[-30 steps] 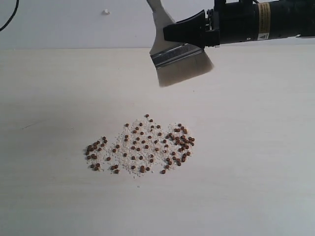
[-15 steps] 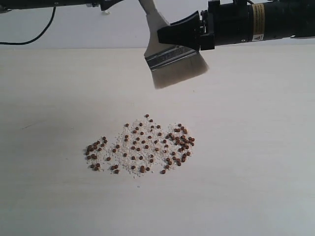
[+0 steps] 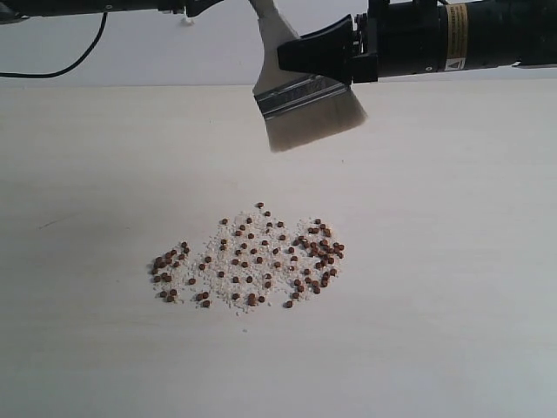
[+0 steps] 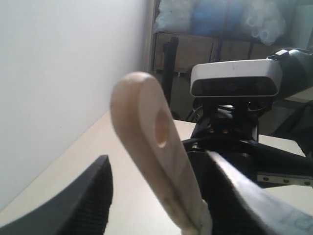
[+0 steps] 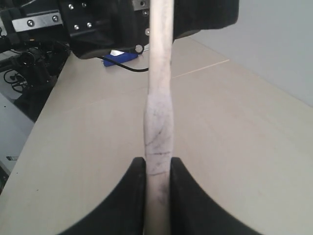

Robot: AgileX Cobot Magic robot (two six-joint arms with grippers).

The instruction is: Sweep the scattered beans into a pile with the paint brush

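The paint brush's silver band (image 3: 303,97) is too close to my right gripper, so my left gripper should hold the brush's handle end (image 4: 141,100) while my right gripper grips the brush's handle higher up.
The beans (image 3: 252,257) lie scattered on the pale table, mixed with fine whitish crumbs. Well above and behind them hangs the paint brush (image 3: 309,113), its bristles pointing down and clear of the surface. My right gripper (image 3: 291,59) comes in from the right and is shut on the brush just above the silver band; its two black fingers (image 5: 132,196) pinch the handle (image 5: 159,98). My left gripper (image 3: 196,7) reaches in at the top left. It is open (image 4: 159,156), and the handle end with its hole (image 4: 146,142) stands between the spread fingers.
A black cable (image 3: 61,65) hangs at the far left by the white back wall. The table (image 3: 452,305) is light wood. The right arm's camera housing (image 4: 234,81) faces the left wrist view.
The left arm has come into view at the top left, reaching the handle's end. The brush and right gripper have shifted slightly left. The beans have not moved.
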